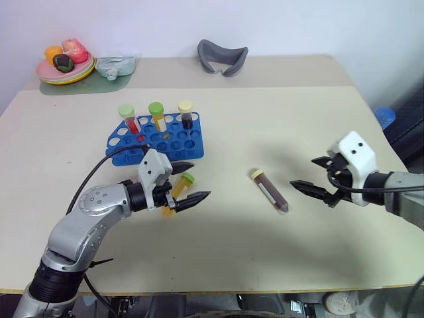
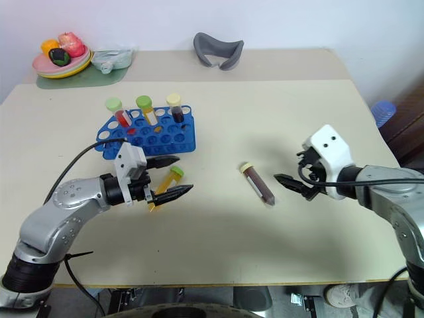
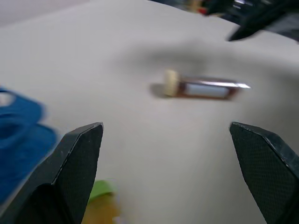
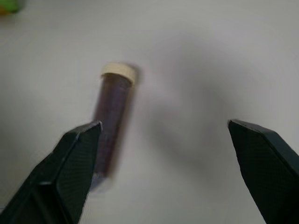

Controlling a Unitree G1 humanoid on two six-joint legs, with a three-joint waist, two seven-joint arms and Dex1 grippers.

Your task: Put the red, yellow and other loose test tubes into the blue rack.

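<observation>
I should keep moving my right gripper in until its open fingers are on both sides of the dark red tube (image 1: 271,191) below the cream cap (image 1: 262,181). The tube lies free and lengthwise to those fingers.
The blue rack (image 1: 159,140) stands left of centre and holds three upright capped tubes: a red one (image 1: 128,117), a yellow one (image 1: 157,114) and a dark one (image 1: 186,112). In front of the rack a loose yellow tube with a green cap (image 1: 181,186) lies on the table. My left gripper (image 1: 193,181) hovers open just over it, pointing right. A loose dark red tube with a cream cap (image 1: 270,191) lies at mid-table and shows in the right wrist view (image 4: 111,122). To its right, my right gripper (image 1: 313,175) is open and empty, pointing at this tube.
At the back left a plate of toy food (image 1: 45,71) stands on a green mat beside a clear lidded cup (image 1: 115,65). A grey curved object (image 1: 222,57) lies at the back centre. Off the table's right edge is a blue object (image 1: 384,116).
</observation>
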